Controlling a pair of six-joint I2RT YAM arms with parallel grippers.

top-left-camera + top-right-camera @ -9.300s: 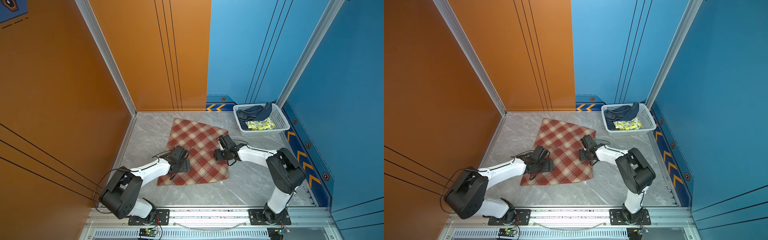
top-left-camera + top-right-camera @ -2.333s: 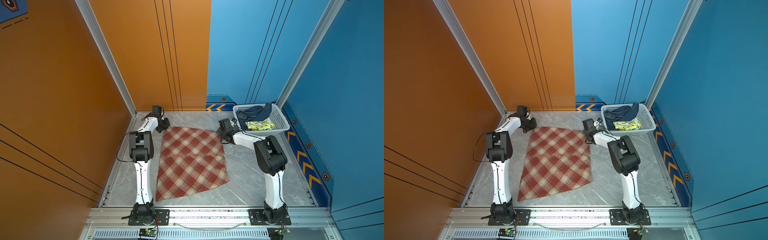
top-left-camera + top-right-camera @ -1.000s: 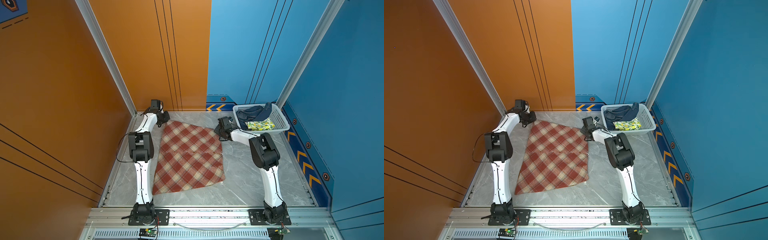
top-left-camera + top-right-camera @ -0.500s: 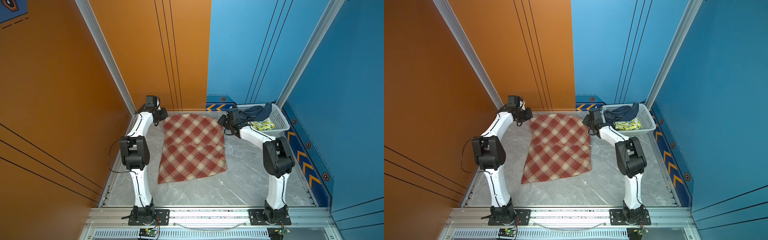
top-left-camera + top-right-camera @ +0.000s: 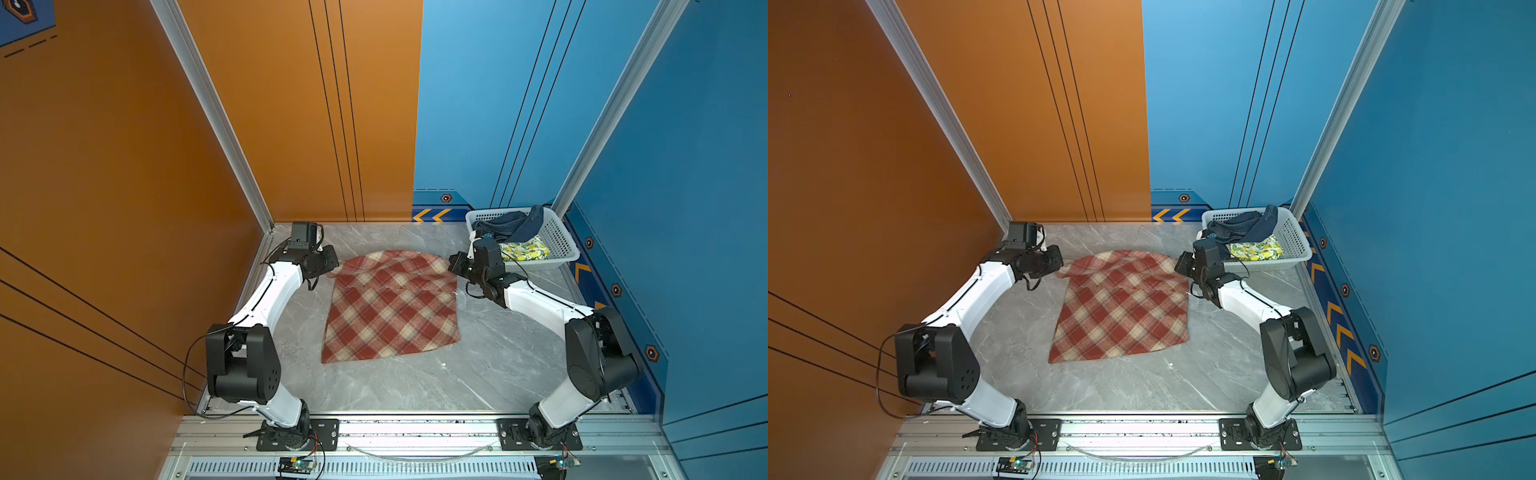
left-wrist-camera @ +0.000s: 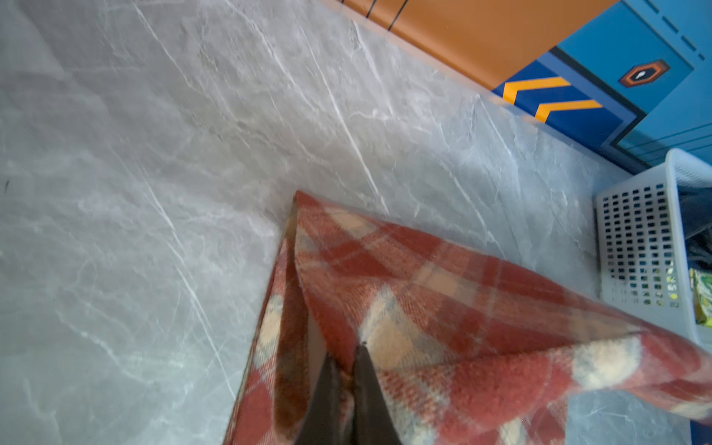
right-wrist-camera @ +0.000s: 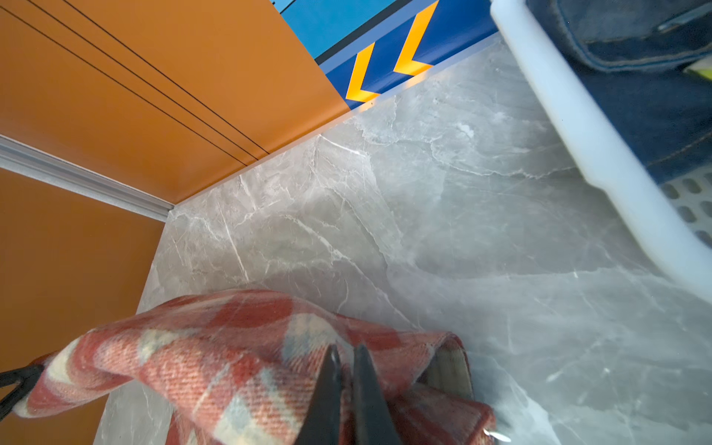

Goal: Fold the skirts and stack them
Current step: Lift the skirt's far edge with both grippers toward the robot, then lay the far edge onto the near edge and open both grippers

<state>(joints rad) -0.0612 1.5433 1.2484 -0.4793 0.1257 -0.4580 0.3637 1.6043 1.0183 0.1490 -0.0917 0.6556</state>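
Note:
I should move my left gripper next toward the near hem (image 5: 336,357), with the plaid skirt's far corners both gripped, its near half flat (image 5: 392,324), and release over that half.
The red-and-cream plaid skirt (image 5: 392,311) lies spread on the grey marble table, its far edge raised and bulging between my two grippers. My left gripper (image 5: 332,266) is shut on the skirt's far left corner, and the left wrist view shows its fingers (image 6: 366,385) pinching plaid cloth (image 6: 462,308). At the far right corner my right gripper (image 5: 451,264) is shut on the cloth too, its fingers (image 7: 366,385) clamped over a plaid fold (image 7: 231,346). The dark blue denim skirt (image 5: 505,224) and the lemon-print skirt (image 5: 525,249) sit in the basket.
A white perforated basket (image 5: 561,226) stands at the far right corner of the table, just behind my right wrist. Orange wall panels close the left and back, blue panels the right. Bare marble (image 5: 395,386) stretches from the skirt's near hem to the front rail.
Both grippers, still holding the far corners, have risen and come back toward the front. The skirt's far edge has lifted off the table and bulges; both elbows have risen higher.

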